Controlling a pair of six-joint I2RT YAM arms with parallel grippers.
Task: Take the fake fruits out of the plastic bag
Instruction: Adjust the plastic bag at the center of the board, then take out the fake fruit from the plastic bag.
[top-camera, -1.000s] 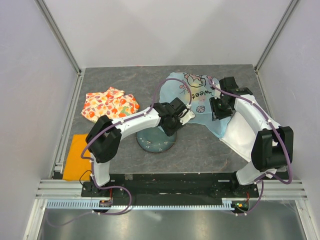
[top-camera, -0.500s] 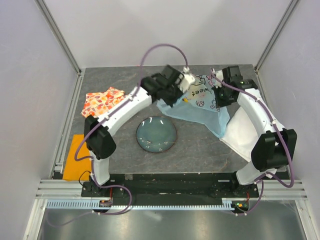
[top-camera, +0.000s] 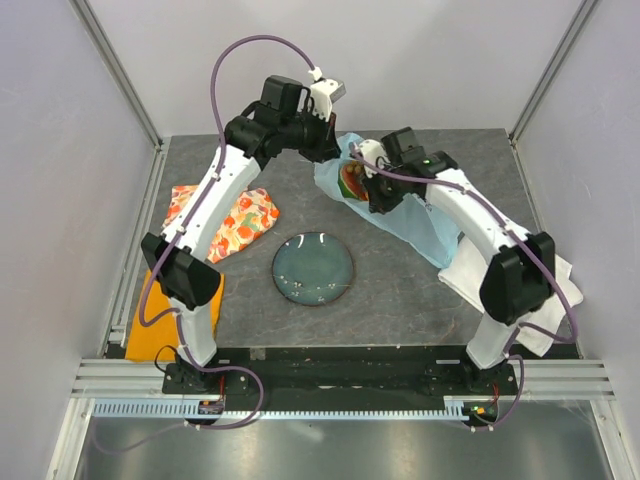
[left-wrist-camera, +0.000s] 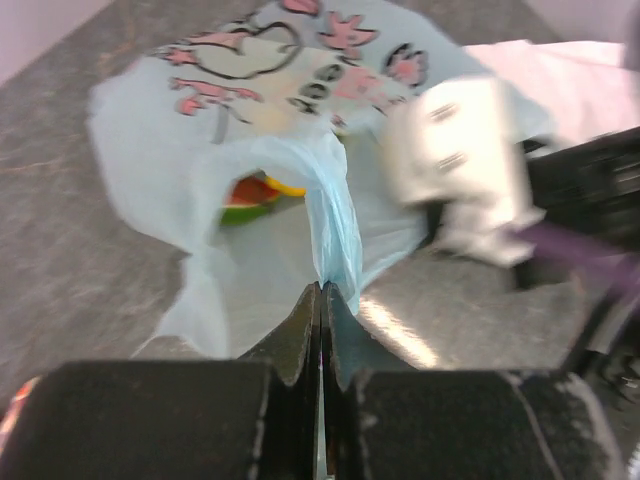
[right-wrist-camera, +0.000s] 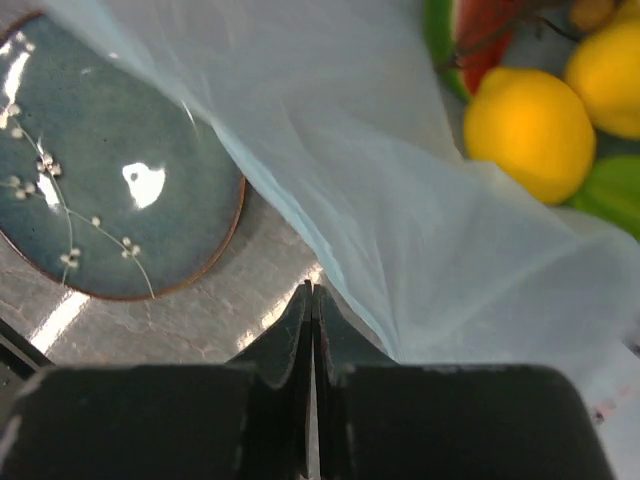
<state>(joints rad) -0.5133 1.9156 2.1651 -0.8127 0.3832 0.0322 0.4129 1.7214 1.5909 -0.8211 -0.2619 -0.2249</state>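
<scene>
The robot's left gripper keeps the bag's rim raised, so its right gripper should move away from the bag's lower edge, open, and go inside to get the nearer lemon.
The plastic bag, light blue with pink prints, is lifted at its left end and trails down to the right. My left gripper is shut on a bunched strip of the bag's rim; seen from above, that left gripper is high at the back. My right gripper is shut with nothing in it, the bag's lower edge passing just beyond its tip, and from above this right gripper is beside the bag's mouth. Inside lie fake fruits: a lemon, a watermelon slice and a green piece.
A dark blue-green plate sits on the grey table in front of the bag. An orange-floral cloth lies at the left, a white cloth under the right arm, and an orange pad at the near left edge.
Only the left gripper has shut on the bag. The left arm swung from over the plate up to the back, lifting the bag's rim; the right gripper moved left, and the mouth now gapes.
</scene>
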